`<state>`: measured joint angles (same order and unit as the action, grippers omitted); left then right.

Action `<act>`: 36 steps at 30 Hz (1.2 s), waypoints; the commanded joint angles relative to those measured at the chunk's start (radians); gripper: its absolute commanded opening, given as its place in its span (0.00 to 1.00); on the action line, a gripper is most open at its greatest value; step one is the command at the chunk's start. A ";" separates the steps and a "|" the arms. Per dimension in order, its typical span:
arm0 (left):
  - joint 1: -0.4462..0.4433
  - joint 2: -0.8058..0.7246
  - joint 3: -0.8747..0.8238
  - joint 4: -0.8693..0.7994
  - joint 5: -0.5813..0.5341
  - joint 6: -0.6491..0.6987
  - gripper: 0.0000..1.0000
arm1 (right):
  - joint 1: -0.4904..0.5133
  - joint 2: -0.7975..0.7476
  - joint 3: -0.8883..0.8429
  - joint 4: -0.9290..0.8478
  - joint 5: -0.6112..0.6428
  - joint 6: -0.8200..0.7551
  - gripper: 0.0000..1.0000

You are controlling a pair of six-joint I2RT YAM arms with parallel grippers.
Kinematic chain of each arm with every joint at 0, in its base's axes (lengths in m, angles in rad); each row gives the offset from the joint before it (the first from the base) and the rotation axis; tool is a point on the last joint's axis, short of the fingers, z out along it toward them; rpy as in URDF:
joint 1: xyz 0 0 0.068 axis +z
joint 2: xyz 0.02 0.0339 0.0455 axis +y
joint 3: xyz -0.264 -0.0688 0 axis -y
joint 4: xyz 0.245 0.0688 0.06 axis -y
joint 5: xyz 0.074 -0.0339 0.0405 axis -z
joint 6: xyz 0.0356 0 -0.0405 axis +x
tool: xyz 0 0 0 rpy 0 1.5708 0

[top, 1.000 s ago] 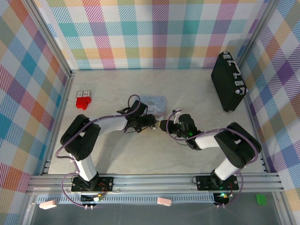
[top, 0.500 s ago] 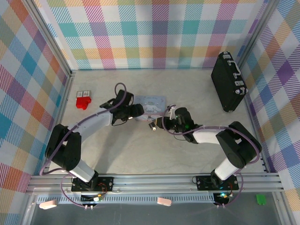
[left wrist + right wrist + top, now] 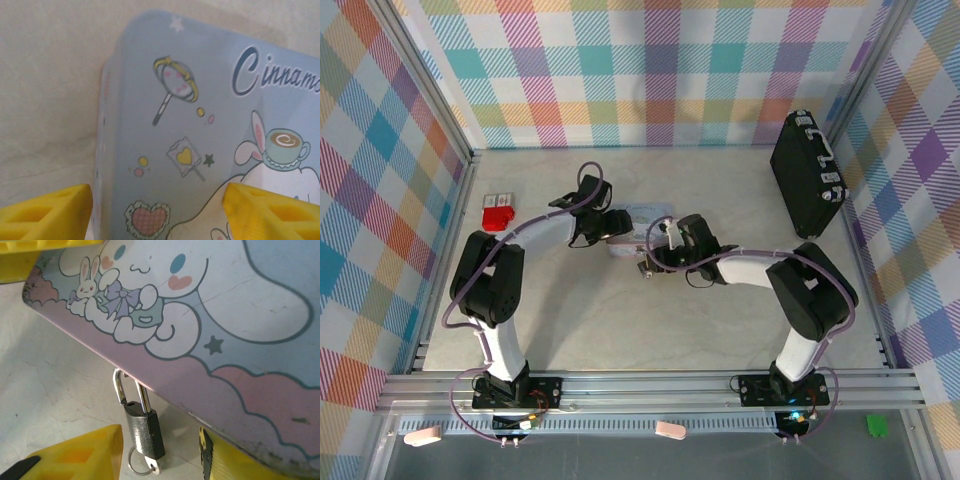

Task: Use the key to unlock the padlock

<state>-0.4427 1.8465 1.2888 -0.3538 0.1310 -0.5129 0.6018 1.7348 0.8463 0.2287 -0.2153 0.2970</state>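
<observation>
The padlock's open shackle (image 3: 119, 386) is still hooked on the tin's front edge, so next my right gripper closes on the padlock's black body (image 3: 145, 431) and works the shackle loose.
The tiny black padlock (image 3: 144, 427) hangs by its silvery shackle (image 3: 120, 385) from the front edge of the pale blue-grey cartoon tin (image 3: 225, 315). One shackle leg stands free of the body's hole. A key (image 3: 152, 469) on a thin ring sticks out of the padlock's bottom. My right gripper (image 3: 160, 455) is open, its yellow fingers (image 3: 75, 455) on either side of the padlock without touching it. My left gripper (image 3: 157, 215) is open over the tin (image 3: 165, 125) near its corner. From above, both grippers (image 3: 610, 225) (image 3: 655, 255) crowd the tin (image 3: 645, 212), with the padlock (image 3: 645, 268) just in front.
A large black briefcase (image 3: 808, 175) stands at the back right. A small red block (image 3: 498, 213) lies at the left by the plaid wall. The marble tabletop (image 3: 620, 320) stretches bare toward the near rail.
The left gripper has left the spot in front of the tin and swung back to the tin's left end. The right gripper has moved left and forward to the padlock at the tin's front edge.
</observation>
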 commanded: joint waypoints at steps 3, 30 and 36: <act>-0.060 0.049 0.010 -0.120 -0.033 -0.101 0.68 | -0.070 0.040 0.067 -0.035 -0.074 -0.061 0.44; -0.039 0.018 -0.093 -0.085 -0.069 -0.225 0.65 | -0.007 0.176 -0.075 0.343 -0.196 0.180 0.32; -0.039 0.013 -0.098 -0.086 -0.075 -0.231 0.65 | 0.001 0.163 -0.078 0.329 -0.172 0.170 0.23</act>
<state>-0.4885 1.8324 1.2457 -0.3061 0.0864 -0.7357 0.5938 1.8866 0.7620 0.5880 -0.3965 0.4786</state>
